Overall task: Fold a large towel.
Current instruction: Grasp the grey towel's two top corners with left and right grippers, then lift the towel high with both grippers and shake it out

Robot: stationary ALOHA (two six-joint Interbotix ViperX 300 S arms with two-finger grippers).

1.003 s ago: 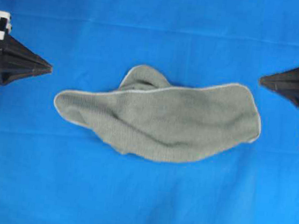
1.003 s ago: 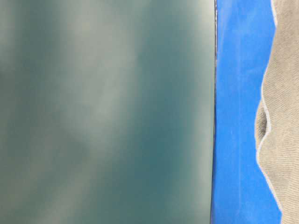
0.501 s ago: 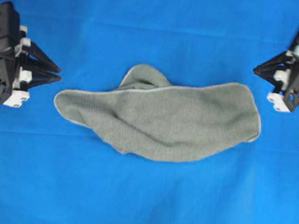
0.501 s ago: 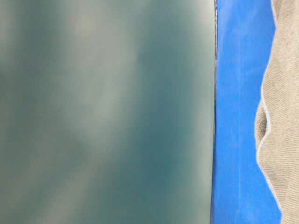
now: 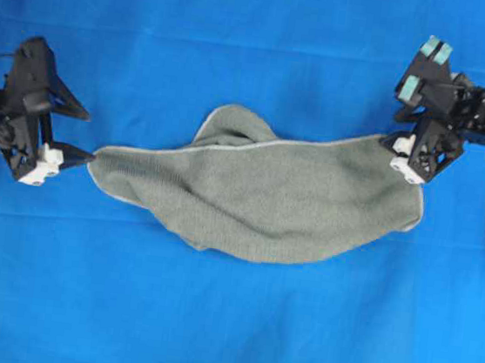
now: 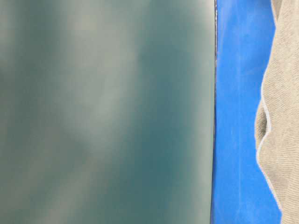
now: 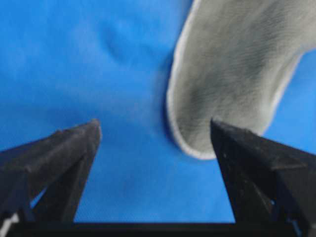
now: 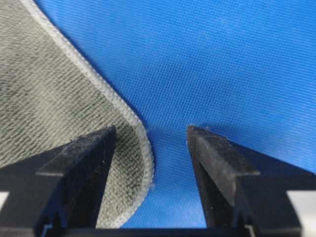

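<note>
I expect the large towel (image 5: 259,192) to open into a broad hanging sheet when I lift it, because it lies bunched with a slack, wavy lower hem (image 5: 256,258).
The large towel (image 5: 259,192), grey-green with a pale hem, lies crumpled in a long bunch across the middle of the blue sheet (image 5: 227,320). My left gripper (image 5: 90,136) stands open at the towel's left end. In the left wrist view the rounded towel end (image 7: 232,74) lies just ahead of my left gripper (image 7: 155,126), nearer its right finger. My right gripper (image 5: 403,156) is open over the towel's upper right corner. In the right wrist view the hemmed corner (image 8: 49,98) curves between the jaws of my right gripper (image 8: 150,129). Neither gripper holds anything.
The blue sheet (image 8: 222,59) covers the whole work surface. In the table-level view a blurred grey-green surface (image 6: 107,112) fills the left side, with a strip of blue sheet (image 6: 238,116) and the towel's edge (image 6: 285,140) on the right.
Both grippers went from shut to open and moved inward from the sides to the towel's two ends. The towel has not moved.
</note>
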